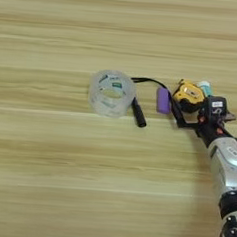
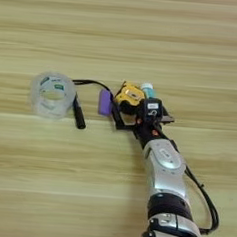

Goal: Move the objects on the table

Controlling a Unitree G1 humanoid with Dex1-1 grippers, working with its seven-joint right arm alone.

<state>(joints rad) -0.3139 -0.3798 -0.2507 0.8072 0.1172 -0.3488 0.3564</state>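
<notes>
I expect the black strap [image 1: 151,80] to come along when I carry the tape measure [image 1: 189,94], because the strap goes past the purple piece to the tape measure.
A clear tape roll [image 1: 111,93] lies left of centre on the table [image 1: 62,161]. The tape measure's black strap curves over to it, above a separate black stick [image 1: 139,119]. To the right stands a small purple piece [image 1: 163,100], then the yellow-black tape measure [image 1: 189,95], with the white-and-green glue stick [image 1: 206,88] just behind it. My right gripper [image 2: 133,107] is open at table height. One black finger [image 2: 115,116] lies between the purple piece and the tape measure, the other is on the glue stick's side. The tape measure sits between them.
My silver forearm [image 2: 162,163] comes up from the bottom right edge, with a black cable [image 2: 205,197] looping off its right side. The task's things cluster in one short row at mid-height, close together.
</notes>
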